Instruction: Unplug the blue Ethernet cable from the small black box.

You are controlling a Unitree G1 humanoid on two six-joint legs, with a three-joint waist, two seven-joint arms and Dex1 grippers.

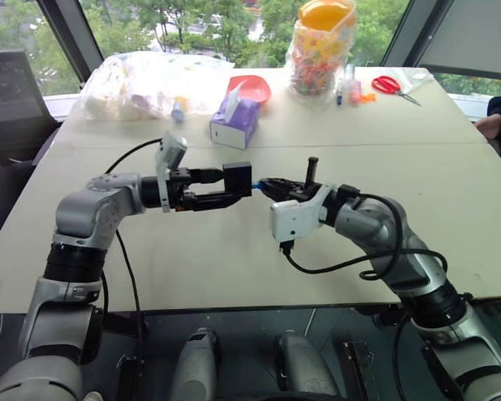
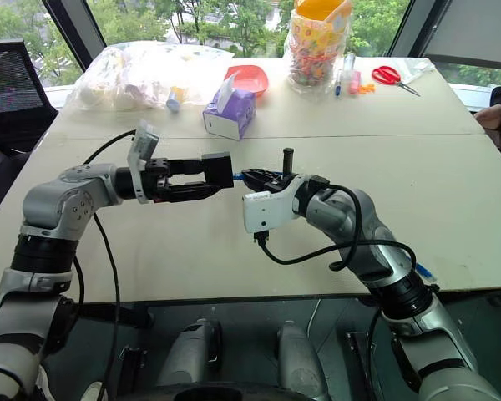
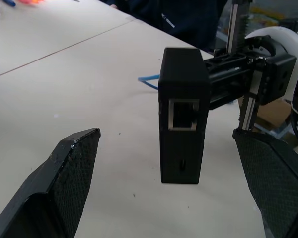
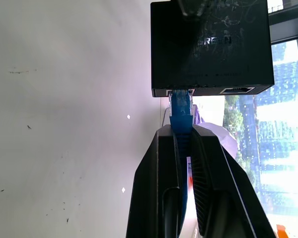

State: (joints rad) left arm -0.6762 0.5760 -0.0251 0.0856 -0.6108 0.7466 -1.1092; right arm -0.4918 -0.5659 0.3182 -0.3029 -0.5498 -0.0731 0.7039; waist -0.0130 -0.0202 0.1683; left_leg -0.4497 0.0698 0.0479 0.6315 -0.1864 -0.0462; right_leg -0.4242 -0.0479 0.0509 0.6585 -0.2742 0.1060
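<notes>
I can see the blue Ethernet cable [image 1: 256,185] go end-on into the small black box [image 1: 238,179], so its plug will slide straight out when my right gripper pulls.
The small black box [image 1: 238,178] hangs in the air above the table between my two arms. The blue Ethernet cable [image 4: 180,106] is plugged into a port on the box's edge. My right gripper [image 4: 181,130] is shut on the cable just behind the plug and points left toward the box. My left gripper [image 3: 166,135] is open and points right. Its fingers [image 3: 64,183] stand on either side of the box with a gap on each side. A second, empty port on the box faces the left wrist camera. A further stretch of the cable [image 2: 423,272] lies near the table's front right edge.
A purple tissue box [image 1: 235,121], a red bowl [image 1: 252,86], a clear plastic bag [image 1: 142,83], a jar of sweets [image 1: 321,46] and red scissors [image 1: 392,85] stand at the back of the table [image 1: 192,259]. A person's hand [image 1: 490,125] rests at the right edge.
</notes>
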